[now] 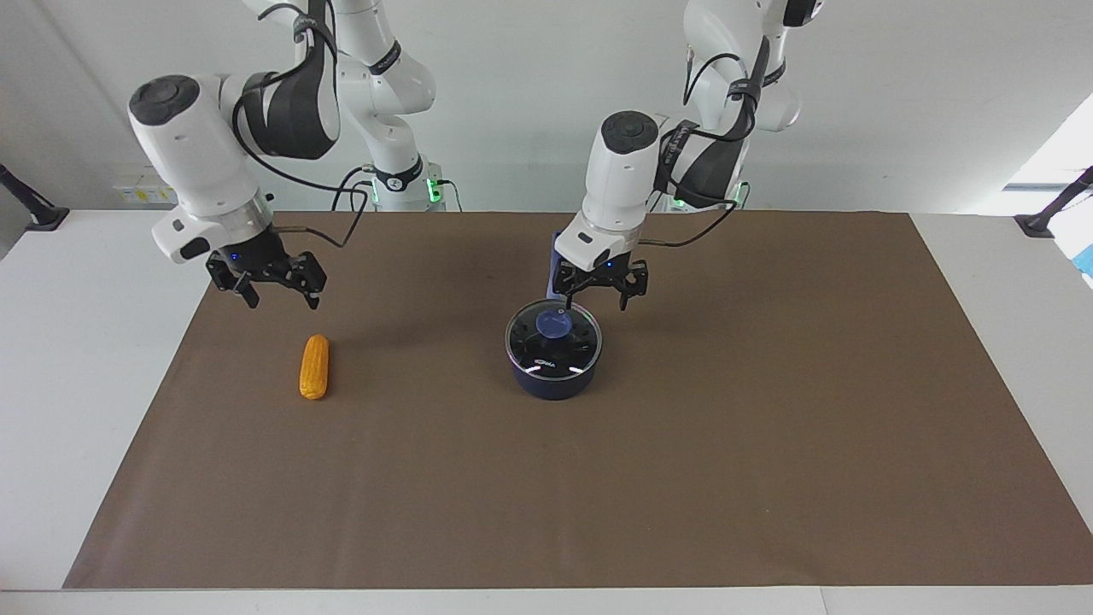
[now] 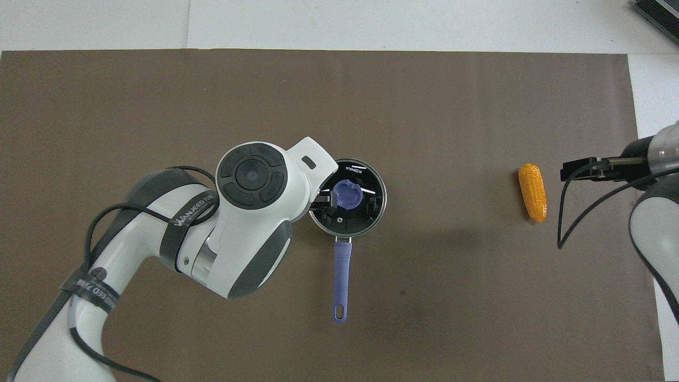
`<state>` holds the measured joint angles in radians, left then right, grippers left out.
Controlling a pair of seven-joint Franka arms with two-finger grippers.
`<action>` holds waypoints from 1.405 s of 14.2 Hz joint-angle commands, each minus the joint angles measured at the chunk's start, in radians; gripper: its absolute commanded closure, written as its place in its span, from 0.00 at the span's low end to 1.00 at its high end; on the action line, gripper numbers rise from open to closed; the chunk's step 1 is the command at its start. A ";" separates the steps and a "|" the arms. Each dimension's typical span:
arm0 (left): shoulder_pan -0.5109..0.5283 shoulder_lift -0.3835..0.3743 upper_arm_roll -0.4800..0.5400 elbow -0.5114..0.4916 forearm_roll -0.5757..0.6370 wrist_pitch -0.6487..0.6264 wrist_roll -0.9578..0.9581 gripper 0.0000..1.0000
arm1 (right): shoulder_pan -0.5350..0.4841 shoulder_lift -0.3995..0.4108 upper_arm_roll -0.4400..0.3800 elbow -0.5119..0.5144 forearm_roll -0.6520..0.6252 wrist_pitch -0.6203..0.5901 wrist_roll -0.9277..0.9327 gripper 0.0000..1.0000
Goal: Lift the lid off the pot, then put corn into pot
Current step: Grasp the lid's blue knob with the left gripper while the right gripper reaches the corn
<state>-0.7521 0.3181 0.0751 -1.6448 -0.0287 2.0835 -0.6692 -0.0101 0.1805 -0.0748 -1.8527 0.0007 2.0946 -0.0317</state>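
Observation:
I should keep moving my right gripper down toward the corn's middle (image 2: 533, 193) until the fingers are on both sides of it, because the open fingers line up with the corn's narrow width (image 1: 314, 367).
The dark blue pot (image 1: 553, 382) stands mid-mat with the glass lid (image 1: 574, 352) on it, its blue knob (image 1: 553, 323) at the centre. The pot's long handle (image 2: 342, 281) points toward the robots. My left gripper (image 1: 596, 306) hangs open, low over the lid's rim, a little off the knob toward the left arm's end; one of its fingers (image 2: 322, 199) shows beside the knob (image 2: 347, 194). The yellow-orange corn (image 1: 314, 366) lies on the mat toward the right arm's end. My right gripper (image 1: 283, 302) is open in the air beside the corn (image 2: 532, 192), holding nothing.
A brown mat (image 1: 768, 444) covers most of the white table (image 1: 77, 359). In the overhead view the left arm's wrist (image 2: 254, 212) hides part of the lid. A dark object (image 2: 658, 13) sits at the table's corner farthest from the robots, at the right arm's end.

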 commanded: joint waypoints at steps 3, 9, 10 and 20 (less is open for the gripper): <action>-0.046 0.177 0.018 0.207 0.004 -0.081 -0.076 0.00 | -0.028 0.095 0.004 -0.060 0.015 0.152 -0.098 0.00; -0.036 0.190 0.017 0.223 -0.062 -0.141 -0.089 0.00 | -0.039 0.119 0.004 -0.164 0.013 0.242 -0.200 0.00; -0.036 0.190 0.017 0.224 -0.063 -0.154 -0.089 0.00 | -0.040 0.122 0.004 -0.171 0.013 0.245 -0.208 0.00; -0.036 0.191 0.017 0.232 -0.062 -0.161 -0.090 0.11 | -0.028 0.163 0.004 -0.166 0.012 0.332 -0.283 1.00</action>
<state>-0.7821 0.4972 0.0806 -1.4417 -0.0780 1.9257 -0.7493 -0.0356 0.3405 -0.0735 -2.0177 0.0007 2.4082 -0.2766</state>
